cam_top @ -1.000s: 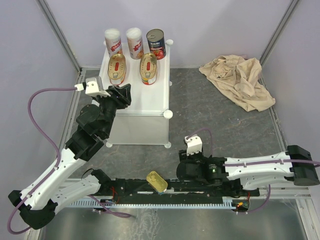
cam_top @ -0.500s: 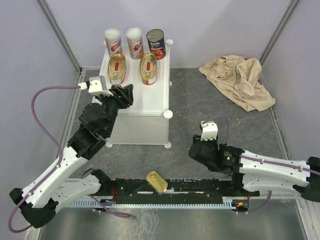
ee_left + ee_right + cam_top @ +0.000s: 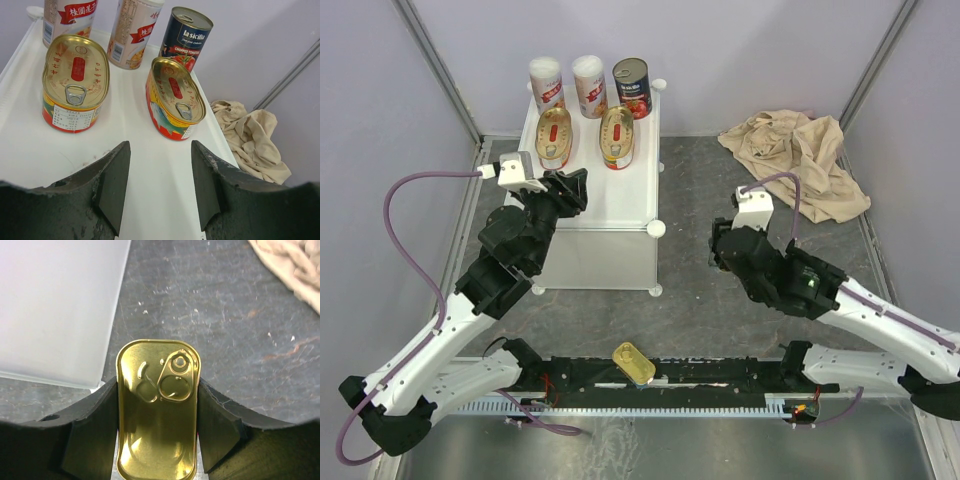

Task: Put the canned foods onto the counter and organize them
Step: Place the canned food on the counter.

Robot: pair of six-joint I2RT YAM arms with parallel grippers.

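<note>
The counter is free before the red-yellow tin [image 3: 627, 197] nearest the cloth, so my right gripper should keep going there with the gold tin pull-tab up [image 3: 158, 410] and let it go.
On the white counter [image 3: 610, 205] stand two white-and-red cylinders [image 3: 547, 84] [image 3: 590, 86] and a dark red-labelled can [image 3: 631, 88], with two red-yellow oblong tins [image 3: 554, 138] [image 3: 617, 137] in front of them. My left gripper [image 3: 570, 186] hovers open over the counter's bare near part [image 3: 150, 190], nothing between its fingers [image 3: 114, 175]. My right gripper [image 3: 718, 248] is shut on a gold rectangular tin [image 3: 158, 415], pull-tab up, above the dark floor right of the counter's side panel [image 3: 55, 305]. Another gold tin [image 3: 633, 362] lies on the front rail.
A crumpled beige cloth [image 3: 800, 160] lies at the back right on the dark floor. The black rail [image 3: 720, 375] runs along the near edge between the arm bases. Grey walls and metal posts close in both sides.
My right arm has carried its gold tin from beside the front rail back towards the counter's right side. The left gripper shifted slightly further over the counter.
</note>
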